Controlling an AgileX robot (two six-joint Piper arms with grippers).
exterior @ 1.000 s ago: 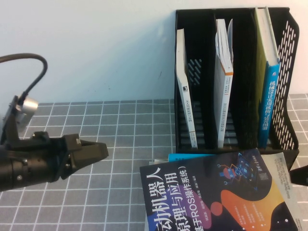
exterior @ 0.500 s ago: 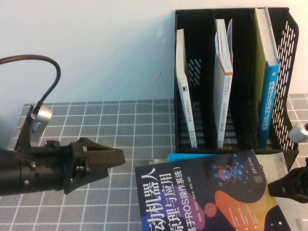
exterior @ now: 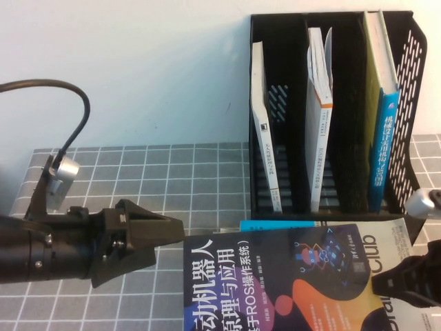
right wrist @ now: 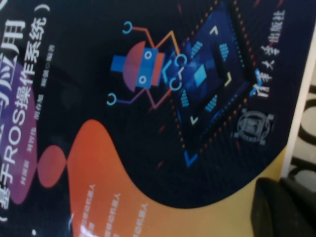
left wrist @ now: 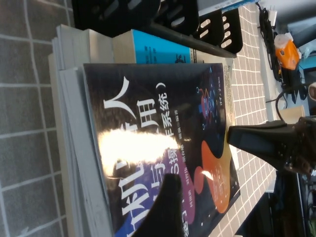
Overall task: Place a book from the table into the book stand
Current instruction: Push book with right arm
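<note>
The dark book's edge sticks out past the stack [exterior: 222,230] toward my open left gripper. I should keep pushing the book out with my right gripper while the left one backs off, until the left fingers can go on both sides of that edge [exterior: 187,279] and close.
The dark book [exterior: 275,283] with white Chinese title and orange-purple swirl lies flat on top of a stack at the front of the grid table [exterior: 179,172]. It also fills the right wrist view [right wrist: 148,123] and shows in the left wrist view [left wrist: 158,138]. My left gripper [exterior: 172,238] is open at the book's left edge, with one finger [left wrist: 163,207] over the cover. My right gripper [exterior: 382,279] rests shut on the book's right edge; its fingers [right wrist: 286,207] press on the cover. The black book stand [exterior: 406,83] stands behind.
A cyan book [exterior: 275,225] and the white "Club" cover [exterior: 386,265] lie under the dark book. The stand holds two white-spined books [exterior: 265,138] [exterior: 318,124] and a blue one [exterior: 386,138]. Open grid table lies to the left behind my left arm.
The dark book has slid left. My left gripper has moved right up to its left edge. My right gripper has come in from the right and moved left with the book.
</note>
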